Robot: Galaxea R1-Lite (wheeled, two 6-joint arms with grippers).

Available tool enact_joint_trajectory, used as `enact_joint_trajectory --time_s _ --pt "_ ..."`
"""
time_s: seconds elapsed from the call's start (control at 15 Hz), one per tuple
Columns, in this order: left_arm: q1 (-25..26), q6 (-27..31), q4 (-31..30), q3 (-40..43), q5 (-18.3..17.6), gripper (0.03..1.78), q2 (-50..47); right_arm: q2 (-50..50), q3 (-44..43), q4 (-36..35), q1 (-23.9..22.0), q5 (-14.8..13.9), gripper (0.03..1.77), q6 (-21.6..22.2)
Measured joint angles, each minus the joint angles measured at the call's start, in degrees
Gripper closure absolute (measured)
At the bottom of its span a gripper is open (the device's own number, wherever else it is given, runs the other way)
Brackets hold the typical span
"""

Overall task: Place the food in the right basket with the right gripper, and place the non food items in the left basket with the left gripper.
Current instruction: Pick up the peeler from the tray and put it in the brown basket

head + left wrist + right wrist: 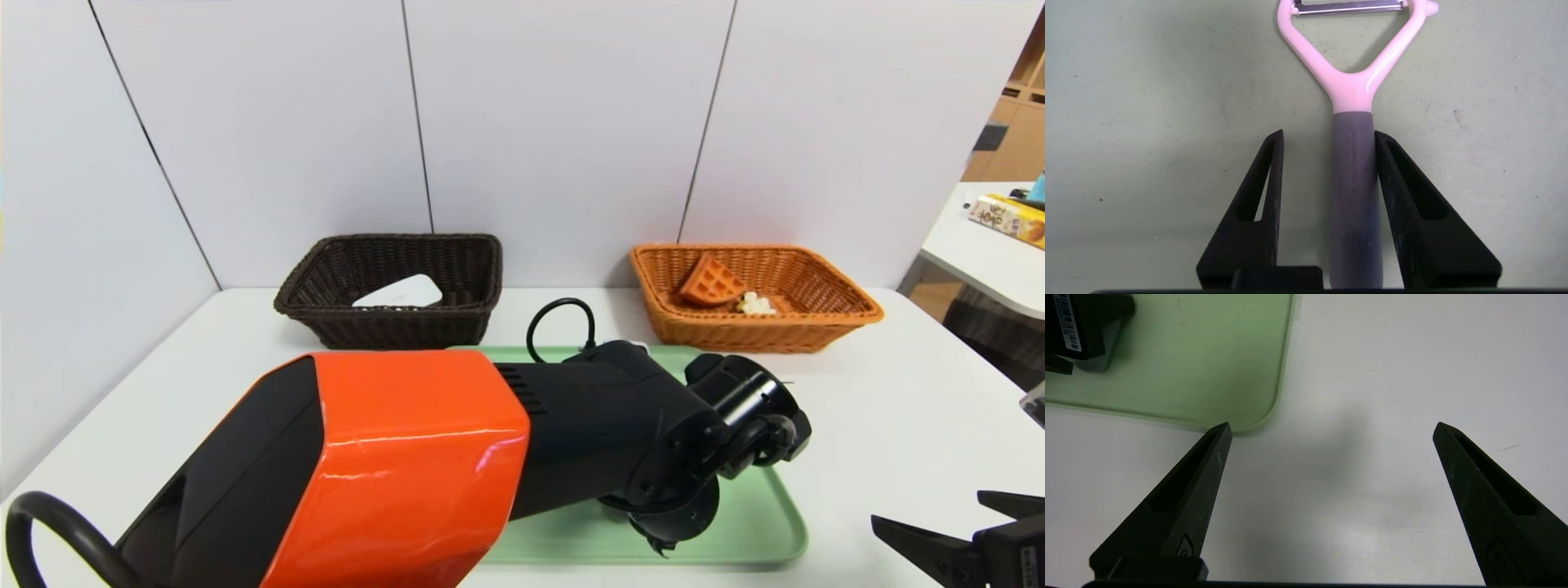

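My gripper will carry the peeler away, and I should expect the green tray [749, 519] hidden by my arm to be empty then, because only clear surface [1192, 122] shows around the peeler.
A peeler [1352, 90] with a pink head and grey-purple handle lies on the green tray [1147, 102]. My left gripper [1328, 133] straddles the handle, open. One finger [1392, 183] touches the handle and the other stands a gap away. In the head view the left arm [408, 457] reaches over the tray [751, 523] and hides the peeler. The dark left basket [392, 327] holds a white item [402, 291]. In the orange right basket [759, 331] lie a waffle [712, 282] and a small pale piece of food [755, 305]. My right gripper [1332, 426] hovers open over bare table beside the tray's corner [1208, 355].
Both baskets stand at the back of the white table [898, 392], against wall panels. A second table at the far right carries a carton [1008, 219]. The right gripper [931, 508] sits at the table's front right.
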Motion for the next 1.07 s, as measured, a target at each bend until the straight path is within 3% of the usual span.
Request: enact_joint_trajectory --time_s 0.07,0.2,0.8,1.07 --pt "-0.02 0.20 0.06 0.02 -0.02 1.12 -0.15 0.02 0.00 -0.06 0.00 0.00 0.10 -0.05" --pt "-0.33 0.54 0.22 0.09 0.06 1.50 -0.61 0.09 0.05 -0.20 0.00 0.00 0.10 0.02" --pt "-2.65 5.39 -0.02 0.00 2.84 1.50 -4.74 0.30 0.17 -0.38 0.00 0.00 0.10 -0.06" --pt "-2.73 13.85 -0.04 1.24 3.34 1.50 -8.85 0.33 0.16 -0.38 0.00 0.00 0.10 -0.05"
